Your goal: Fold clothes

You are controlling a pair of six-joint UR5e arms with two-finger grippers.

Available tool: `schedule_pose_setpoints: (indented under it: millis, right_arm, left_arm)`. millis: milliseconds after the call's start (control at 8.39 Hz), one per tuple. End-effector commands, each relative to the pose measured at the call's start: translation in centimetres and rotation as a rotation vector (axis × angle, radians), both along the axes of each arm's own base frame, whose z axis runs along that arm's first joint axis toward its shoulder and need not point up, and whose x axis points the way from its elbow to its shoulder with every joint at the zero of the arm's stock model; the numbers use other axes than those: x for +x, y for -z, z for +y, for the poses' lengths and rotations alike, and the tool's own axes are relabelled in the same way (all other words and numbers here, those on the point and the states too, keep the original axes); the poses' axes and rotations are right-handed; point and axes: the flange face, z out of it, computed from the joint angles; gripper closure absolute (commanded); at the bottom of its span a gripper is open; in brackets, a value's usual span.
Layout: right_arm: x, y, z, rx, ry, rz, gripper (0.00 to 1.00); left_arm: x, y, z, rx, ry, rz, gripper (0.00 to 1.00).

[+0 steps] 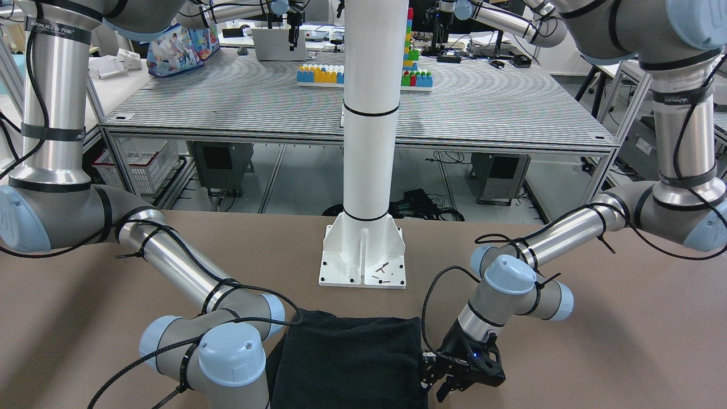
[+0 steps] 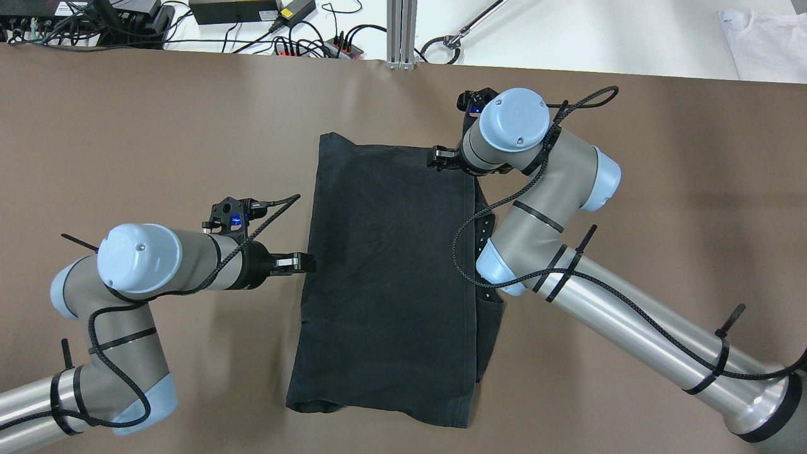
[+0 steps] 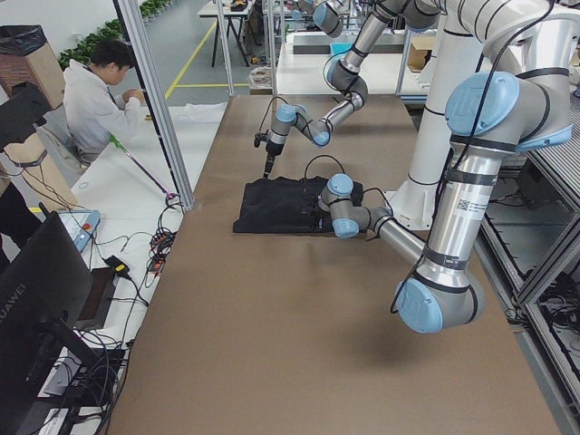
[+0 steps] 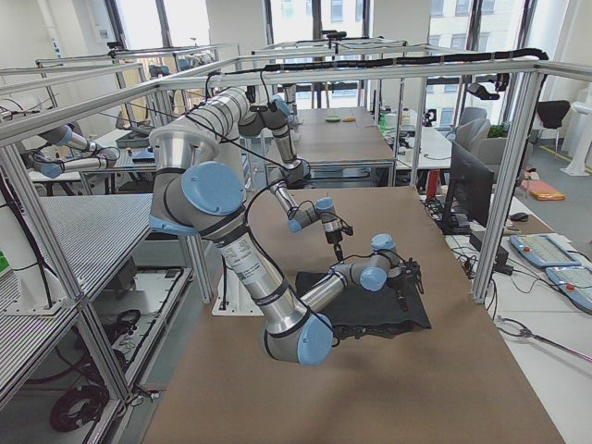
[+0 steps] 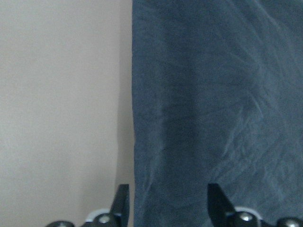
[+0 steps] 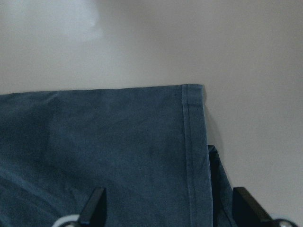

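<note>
My gripper will bring the layers up together, hanging limply, when it lifts the fabric's near edge, because a lower layer (image 1: 274,364) sticks out next to the black fabric (image 1: 351,361).
The clothes (image 2: 384,271) are one black fabric piece lying flat mid-table, with a lower layer sticking out along its right side. My left gripper (image 2: 306,265) sits at the middle of the fabric's left edge. In the left wrist view it (image 5: 166,208) is open, its fingers (image 5: 121,204) apart over that edge (image 5: 135,118). My right gripper (image 2: 442,159) hangs under the wrist at the fabric's far right corner. Its wrist view shows it (image 6: 170,210) open above the hemmed corner (image 6: 191,94). The front view shows the left gripper (image 1: 448,391) beside the clothes (image 1: 352,358).
The white pole's base plate (image 1: 363,267) stands on the brown table (image 2: 126,126) on the robot's side of the fabric. Cables and power bricks (image 2: 252,25) lie beyond the far table edge. A person (image 3: 100,100) sits off the table in the left view.
</note>
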Motion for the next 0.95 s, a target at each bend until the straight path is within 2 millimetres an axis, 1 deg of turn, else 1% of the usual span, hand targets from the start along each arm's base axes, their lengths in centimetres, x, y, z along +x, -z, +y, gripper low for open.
schedule_pose_setpoints:
  millis: [0, 119, 238, 357, 477, 715, 834]
  right_arm:
    - [-1.2, 0.6, 1.6, -0.034, -0.015, -0.035, 0.06]
    - [-1.3, 0.9, 1.9, -0.041, -0.028, -0.047, 0.06]
    - [-1.9, 1.1, 2.6, -0.047, -0.045, -0.052, 0.06]
    - [-2.4, 1.3, 2.9, -0.040, -0.051, -0.049, 0.06]
    - [-2.5, 1.3, 2.9, -0.040, -0.049, -0.049, 0.06]
    - [-2.5, 1.4, 2.9, -0.039, -0.049, -0.051, 0.06]
    - [-2.5, 1.4, 2.9, -0.039, -0.049, -0.051, 0.06]
  left_arm:
    - [-3.4, 0.2, 1.2, -0.039, 0.044, 0.040, 0.00]
    - [-3.8, -1.0, 1.5, -0.091, 0.083, 0.041, 0.00]
    - [-3.0, -1.6, 3.0, -0.125, 0.077, 0.045, 0.00]
    - [-2.0, -2.5, 4.9, -0.154, 0.099, 0.071, 0.00]
    - [-0.9, -3.8, 7.6, -0.174, 0.114, 0.114, 0.00]
    - [0.9, -5.6, 12.1, -0.232, 0.153, 0.174, 0.00]
    - [2.2, -5.8, 14.2, -0.274, 0.178, 0.202, 0.00]
